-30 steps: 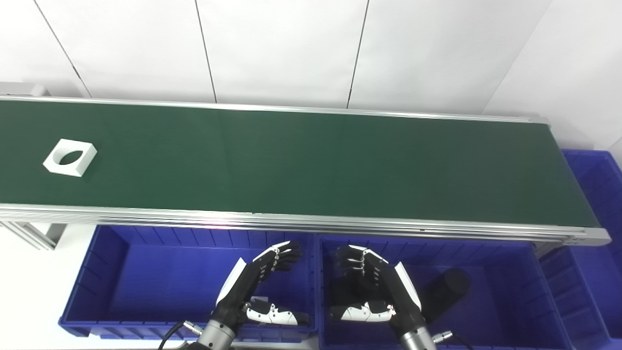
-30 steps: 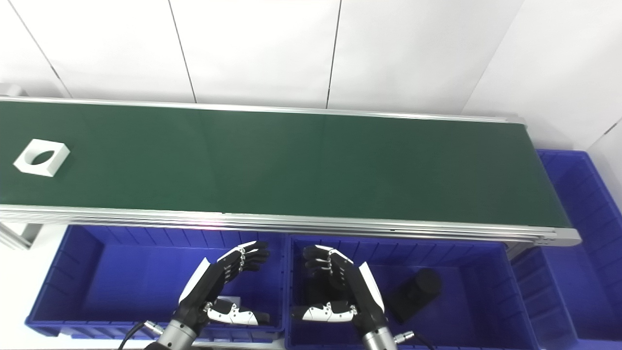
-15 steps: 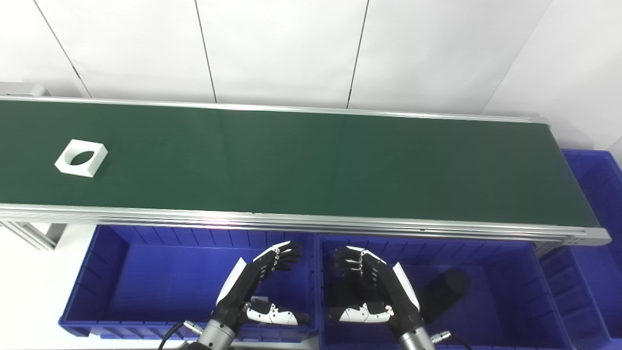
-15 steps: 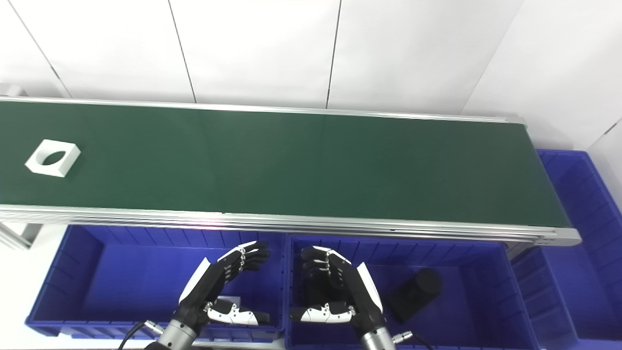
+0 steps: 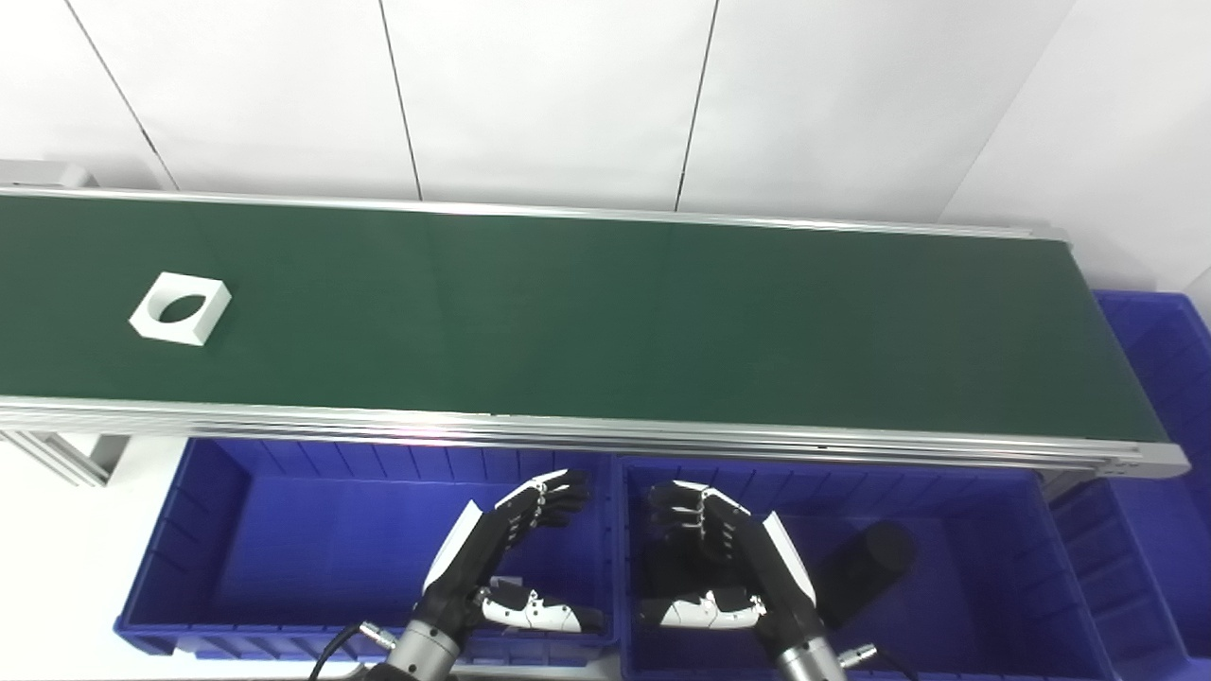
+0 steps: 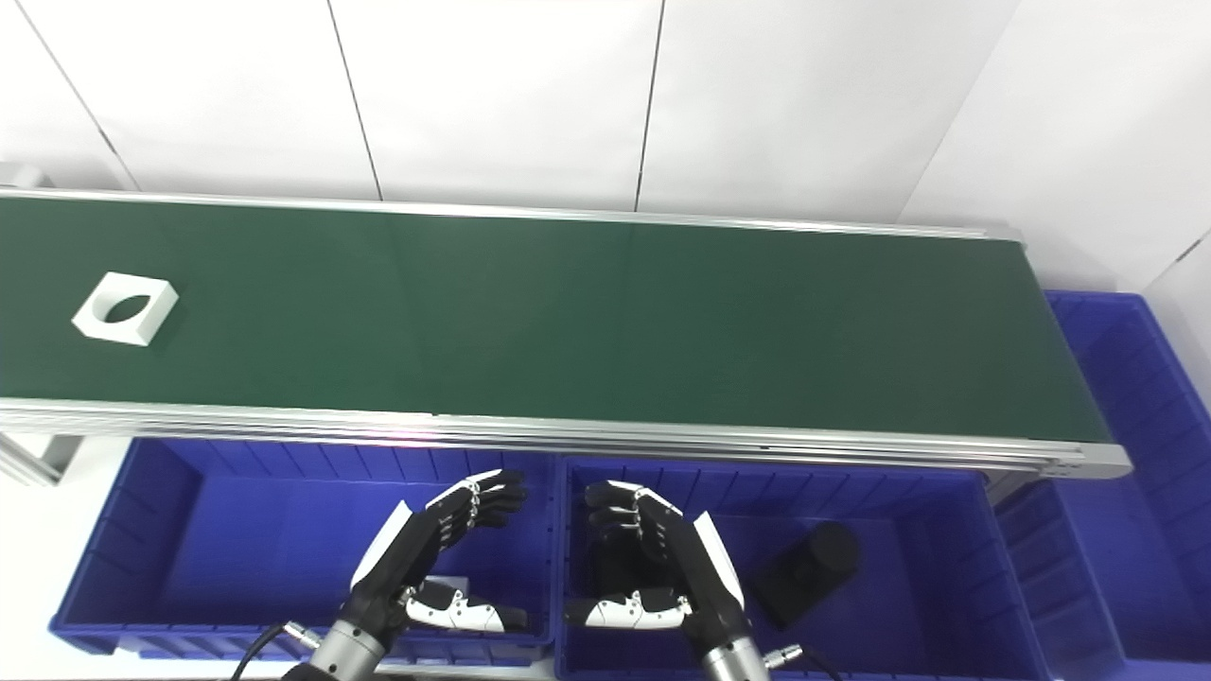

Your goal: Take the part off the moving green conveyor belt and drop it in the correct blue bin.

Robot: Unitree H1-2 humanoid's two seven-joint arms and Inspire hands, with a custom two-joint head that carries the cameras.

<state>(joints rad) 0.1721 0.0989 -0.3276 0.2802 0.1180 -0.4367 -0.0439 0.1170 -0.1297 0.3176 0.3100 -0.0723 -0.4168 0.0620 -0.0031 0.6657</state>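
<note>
The blue bin under the robot's left hand has a small white piece showing in it, so the robot should expect another white part with a round hole there.
A white square part (image 5: 181, 307) with a round hole lies on the green conveyor belt (image 5: 605, 322) at its far left. My left hand (image 5: 506, 549) is open and empty, held over the left blue bin (image 5: 218, 558) near its right wall. My right hand (image 5: 724, 558) is open and empty over the middle blue bin (image 5: 974, 577). Both hands hang below the belt's front rail, far to the right of the part.
A black cylinder (image 5: 866, 560) lies in the middle bin, right of my right hand. A small white piece (image 6: 445, 586) shows in the left bin under my left hand. A third blue bin (image 5: 1159, 378) stands at the belt's right end.
The white part has moved to the right along the belt. Both hands have stayed almost where they were.
</note>
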